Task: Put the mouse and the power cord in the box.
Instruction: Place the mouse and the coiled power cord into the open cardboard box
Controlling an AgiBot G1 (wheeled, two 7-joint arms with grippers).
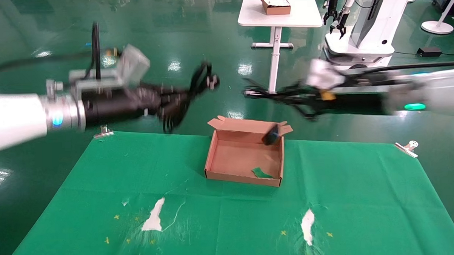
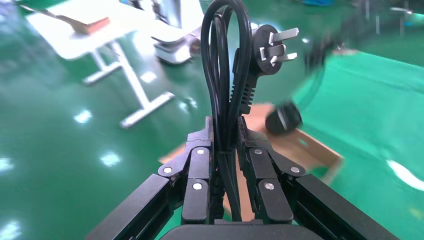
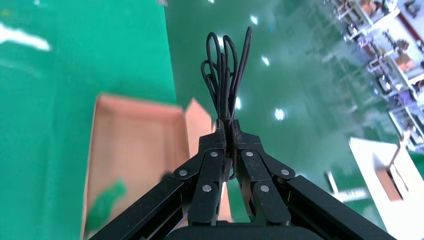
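The mouse (image 1: 271, 135) hangs from my right gripper at the back of the box, so my left gripper should keep the power cord back until the mouse lies in the box (image 1: 242, 158).
The brown cardboard box (image 1: 216, 152) lies open on the green cloth, its flaps at the rear edge. My left gripper (image 1: 175, 103) hovers behind the box's left side, shut on the thick looped power cord (image 2: 222, 65); the chunky plug (image 2: 270, 47) sticks out past the fingers. My right gripper (image 1: 294, 97) hovers behind the box's right side, shut on a bundle of thin black cable loops (image 3: 225, 75). The black mouse (image 1: 271, 135) is at the box's rear right corner, level with the rim; it also shows as the mouse (image 2: 283, 118) in the left wrist view. Whether it touches the box is unclear.
A green scrap (image 1: 262, 173) lies inside the box. Metal clips (image 1: 103, 131) (image 1: 408, 147) pin the cloth's far corners. White torn patches (image 1: 154, 217) mark the near cloth. Far behind stand a white table (image 1: 279, 16) with another brown box and a second robot (image 1: 363, 28).
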